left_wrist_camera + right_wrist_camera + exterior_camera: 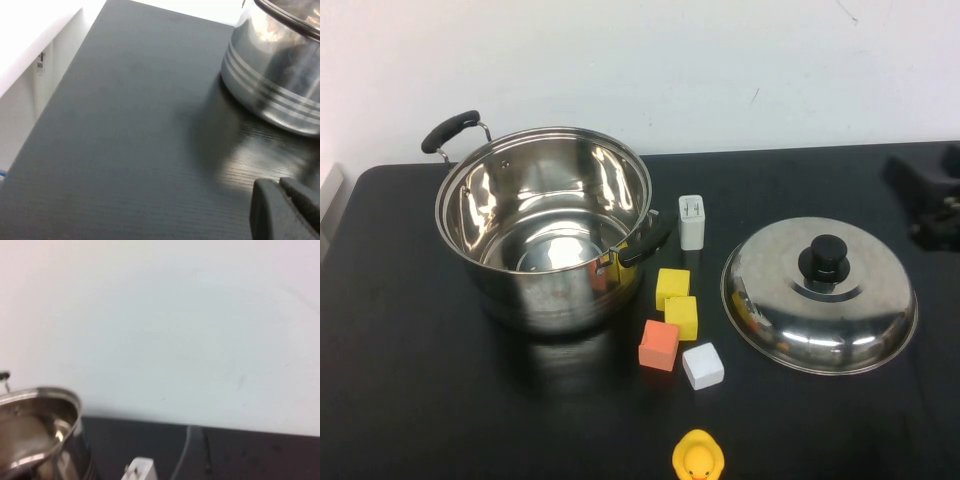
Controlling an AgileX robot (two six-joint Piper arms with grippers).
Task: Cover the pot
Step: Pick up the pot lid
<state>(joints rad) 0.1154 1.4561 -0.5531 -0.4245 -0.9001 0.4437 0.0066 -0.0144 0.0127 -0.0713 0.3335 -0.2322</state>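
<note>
The domed lid (820,296) looks slightly narrower than the pot's rim (520,270), so the lid will settle just inside that rim when the robot lowers it.
The pot (545,225), a large shiny steel stockpot with two black side handles, stands open and empty at the left middle of the black table. The domed steel lid (820,295) with a black knob lies flat on the table to the pot's right, apart from it. My right gripper (932,200) is a dark shape at the far right edge, behind the lid and not touching it. My left gripper (277,184) shows only in the left wrist view, low over the table, well in front of the pot (275,85), shut and empty. The right wrist view shows the pot's rim (40,400).
Between pot and lid sit a white charger block (691,221), two yellow cubes (676,300), an orange cube (659,345) and a white cube (703,365). A yellow rubber duck (698,458) sits at the front edge. The table's left edge (55,95) is near my left gripper.
</note>
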